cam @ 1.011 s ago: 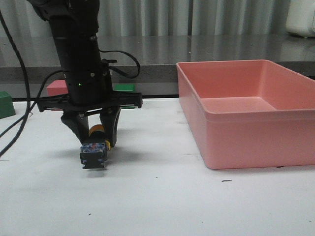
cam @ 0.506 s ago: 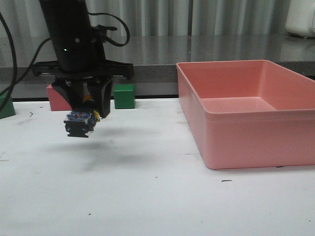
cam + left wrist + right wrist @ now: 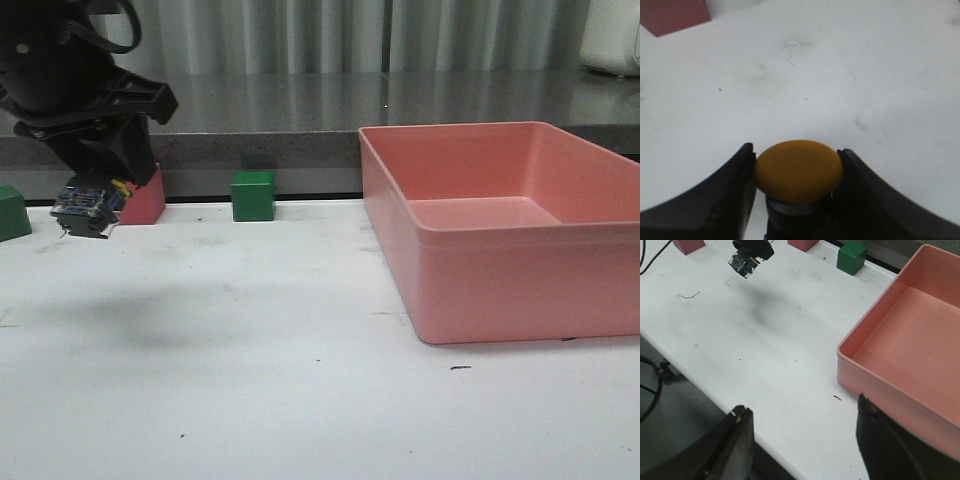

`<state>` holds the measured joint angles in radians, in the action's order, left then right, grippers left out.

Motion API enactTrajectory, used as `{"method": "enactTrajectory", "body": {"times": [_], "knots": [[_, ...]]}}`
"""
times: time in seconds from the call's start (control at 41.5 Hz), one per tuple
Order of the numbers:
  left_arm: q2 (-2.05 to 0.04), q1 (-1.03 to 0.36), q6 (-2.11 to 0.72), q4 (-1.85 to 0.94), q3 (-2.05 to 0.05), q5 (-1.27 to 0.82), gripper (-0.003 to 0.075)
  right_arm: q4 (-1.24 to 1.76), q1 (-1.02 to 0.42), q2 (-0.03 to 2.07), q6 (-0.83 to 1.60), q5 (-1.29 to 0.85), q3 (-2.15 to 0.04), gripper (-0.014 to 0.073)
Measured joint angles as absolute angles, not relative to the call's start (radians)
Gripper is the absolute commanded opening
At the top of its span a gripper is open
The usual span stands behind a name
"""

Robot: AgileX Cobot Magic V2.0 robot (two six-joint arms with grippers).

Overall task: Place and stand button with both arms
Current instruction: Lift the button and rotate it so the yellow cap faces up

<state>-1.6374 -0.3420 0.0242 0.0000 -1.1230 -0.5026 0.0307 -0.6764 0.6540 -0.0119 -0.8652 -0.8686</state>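
Observation:
The button's base (image 3: 88, 207) tilts back toward the robot above the white table, so the robot's left gripper should swing level and lower the base flat to the white table's surface (image 3: 82, 324) before it opens.
The button (image 3: 87, 207) hangs in the air at the far left of the front view, well above the white table (image 3: 300, 380). Its blue-black base points toward the camera. My left gripper (image 3: 100, 195) is shut on it. In the left wrist view the yellow cap (image 3: 798, 171) sits squeezed between the two dark fingers (image 3: 715, 200). The right wrist view shows the same button (image 3: 742, 263) held by the left gripper far off. My right gripper (image 3: 802, 412) is open over the table's front edge with nothing in it.
A large pink bin (image 3: 500, 230) fills the right side of the table. A green cube (image 3: 252, 195) and a red block (image 3: 145, 200) sit at the back. Another green block (image 3: 12, 212) lies at the far left edge.
The left gripper has lifted the button off the table and carried it up and to the left. The green cube, partly hidden behind the arm before, now shows whole.

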Motion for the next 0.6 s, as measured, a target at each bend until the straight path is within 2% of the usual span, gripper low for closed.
{"method": "enactTrajectory", "body": {"times": [0.361,0.602], "knots": [[-1.535,-0.318,0.014,0.007,-0.689,0.114,0.0199,0.031,-0.676,0.654,-0.012,-0.865,-0.869,0.0468],[-1.533,-0.311,0.012,0.011,-0.497,0.504,0.0199,0.031,-0.676,0.654,-0.012,-0.865,-0.869,0.0468]]}}
